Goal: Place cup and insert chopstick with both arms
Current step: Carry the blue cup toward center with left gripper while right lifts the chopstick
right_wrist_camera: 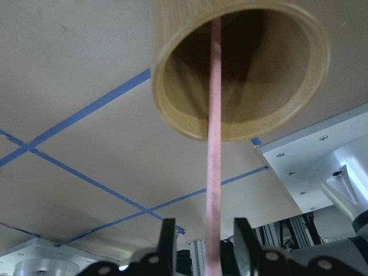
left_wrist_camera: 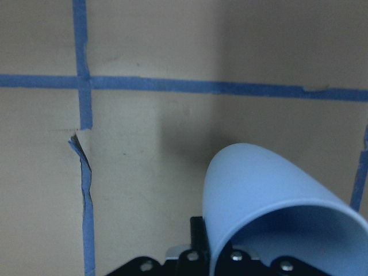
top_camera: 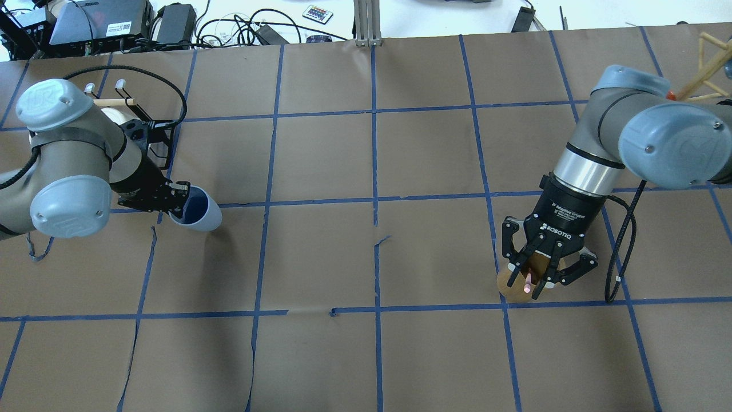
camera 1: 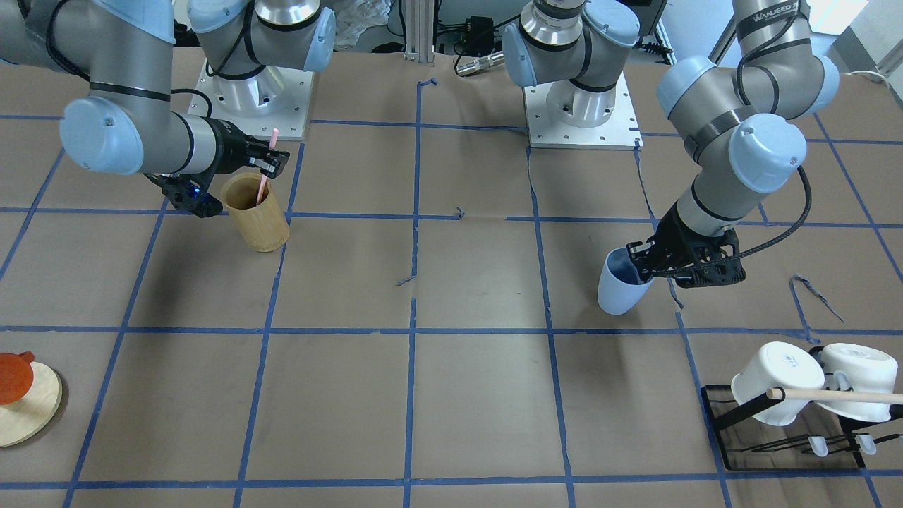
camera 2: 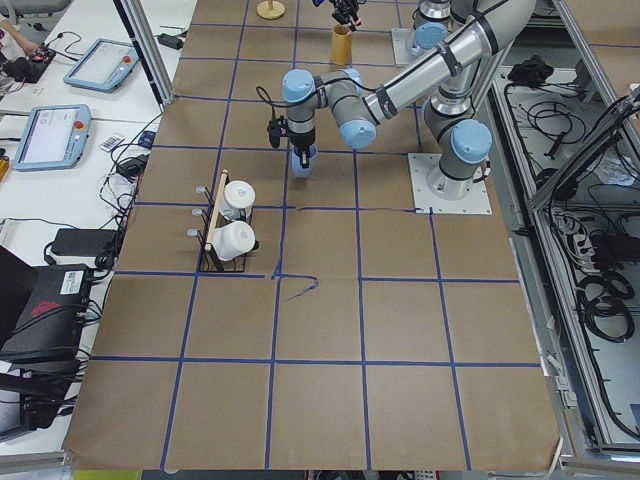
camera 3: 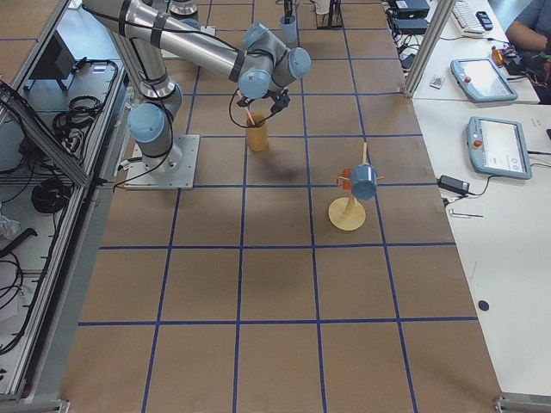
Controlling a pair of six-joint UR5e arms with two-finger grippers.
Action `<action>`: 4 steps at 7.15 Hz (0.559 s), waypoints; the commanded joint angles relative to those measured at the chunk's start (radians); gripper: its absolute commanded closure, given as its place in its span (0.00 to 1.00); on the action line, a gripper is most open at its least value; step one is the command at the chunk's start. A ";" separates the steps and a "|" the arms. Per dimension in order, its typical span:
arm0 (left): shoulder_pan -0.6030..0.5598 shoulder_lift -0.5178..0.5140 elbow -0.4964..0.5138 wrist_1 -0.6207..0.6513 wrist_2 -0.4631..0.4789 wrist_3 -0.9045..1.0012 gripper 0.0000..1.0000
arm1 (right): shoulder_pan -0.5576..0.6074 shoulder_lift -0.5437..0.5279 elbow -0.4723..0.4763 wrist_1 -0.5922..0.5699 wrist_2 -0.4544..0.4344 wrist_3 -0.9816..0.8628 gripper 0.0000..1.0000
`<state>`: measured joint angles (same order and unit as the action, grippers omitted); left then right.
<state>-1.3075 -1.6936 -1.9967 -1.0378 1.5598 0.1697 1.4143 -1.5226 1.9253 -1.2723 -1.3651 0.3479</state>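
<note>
I see the pink chopstick leaning loose in the tan bamboo cylinder's wide opening, so it will slide out as I raise it, leaving the cylinder upright.
The light blue cup is tilted, its dark blue inside facing my left gripper. That gripper is shut on its rim, one finger inside. The cup also shows in the overhead view and the left wrist view, low over the paper; I cannot tell if it touches. The pink chopstick stands leaning in the tan bamboo cylinder. My right gripper is open around the stick's upper part. In the right wrist view the stick runs between both fingertips with gaps on each side.
A black rack with two white mugs and a wooden rod stands near the left arm. A round wooden stand with an orange piece sits at the table's far edge on the right arm's side.
</note>
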 commanded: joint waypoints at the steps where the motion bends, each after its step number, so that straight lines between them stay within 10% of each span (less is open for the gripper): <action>1: -0.170 -0.014 0.097 -0.022 0.002 -0.193 1.00 | 0.000 0.002 0.000 0.005 0.001 0.000 0.67; 4: -0.405 -0.084 0.148 -0.038 -0.014 -0.515 1.00 | -0.002 0.001 -0.015 0.004 0.050 0.013 0.93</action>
<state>-1.6166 -1.7407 -1.8589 -1.0883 1.5502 -0.2120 1.4140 -1.5205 1.9164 -1.2676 -1.3496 0.3552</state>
